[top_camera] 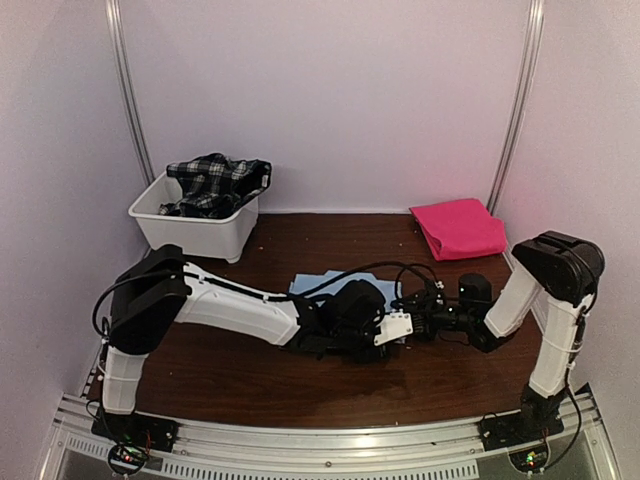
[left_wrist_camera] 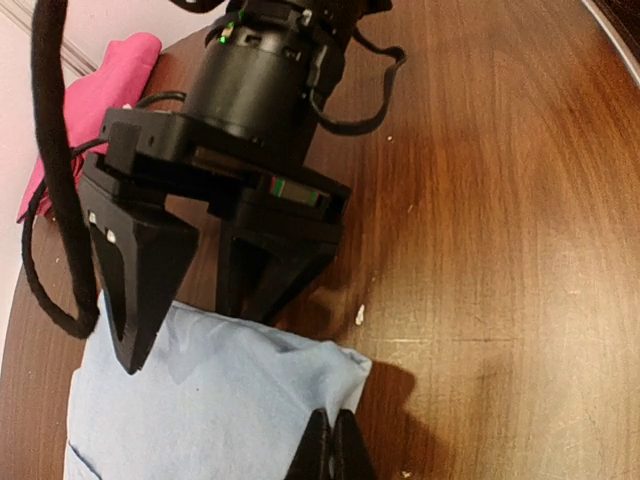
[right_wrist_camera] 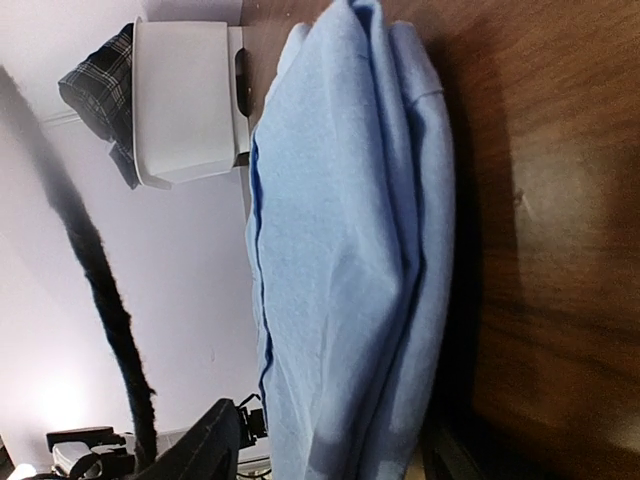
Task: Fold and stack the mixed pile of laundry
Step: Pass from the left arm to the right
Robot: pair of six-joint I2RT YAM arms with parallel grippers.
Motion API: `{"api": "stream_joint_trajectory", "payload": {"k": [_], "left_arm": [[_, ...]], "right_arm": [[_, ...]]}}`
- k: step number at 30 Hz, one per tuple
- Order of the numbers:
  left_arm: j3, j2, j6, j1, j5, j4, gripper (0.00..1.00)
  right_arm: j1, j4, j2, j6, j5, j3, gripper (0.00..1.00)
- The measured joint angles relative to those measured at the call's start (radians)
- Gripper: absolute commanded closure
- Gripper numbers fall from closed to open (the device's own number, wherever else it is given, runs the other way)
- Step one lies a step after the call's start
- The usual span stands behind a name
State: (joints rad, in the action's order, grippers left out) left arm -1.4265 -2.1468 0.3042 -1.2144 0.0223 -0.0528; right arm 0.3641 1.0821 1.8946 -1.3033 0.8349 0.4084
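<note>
Next, I open my left gripper and move it back out of the way before my right gripper lifts the shirt's edge (left_wrist_camera: 203,326), because my left gripper is reaching across the light blue shirt and pinching its corner (left_wrist_camera: 343,383).
A light blue shirt (top_camera: 315,283), folded flat, lies mid-table, mostly hidden under both arms. My left gripper (left_wrist_camera: 335,440) is shut on its corner, pinching a small peak of the shirt (left_wrist_camera: 200,400). My right gripper (right_wrist_camera: 325,462) faces it from the right. It stands open with one finger (right_wrist_camera: 205,450) on each side of the folded shirt's (right_wrist_camera: 340,250) edge, and a gap shows beside the cloth. The pink-red cloth (top_camera: 458,228) lies folded at the back right. The black-and-white plaid garment (top_camera: 215,183) hangs over the tub.
A white plastic tub (top_camera: 195,228) stands at the back left against the wall. Black cables loop around both wrists above the shirt. White walls close in on the left, back and right. Bare brown table (left_wrist_camera: 500,250) shows to the right of the shirt's corner.
</note>
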Motion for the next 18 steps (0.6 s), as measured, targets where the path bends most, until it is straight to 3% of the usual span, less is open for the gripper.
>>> {"api": "stream_joint_trajectory", "payload": {"k": [7, 15, 18], "left_arm": [[0.028, 0.035, -0.001, -0.009, -0.003, -0.014, 1.0], [0.064, 0.045, 0.006, -0.034, -0.022, -0.018, 1.0], [0.079, 0.05, 0.008, -0.037, -0.024, -0.021, 1.0]], "right_arm": [[0.014, 0.205, 0.129, -0.097, -0.002, 0.034, 0.42], [0.018, 0.182, 0.184, -0.089, -0.014, 0.12, 0.52], [0.016, 0.178, 0.206, -0.085, -0.018, 0.157, 0.62]]}}
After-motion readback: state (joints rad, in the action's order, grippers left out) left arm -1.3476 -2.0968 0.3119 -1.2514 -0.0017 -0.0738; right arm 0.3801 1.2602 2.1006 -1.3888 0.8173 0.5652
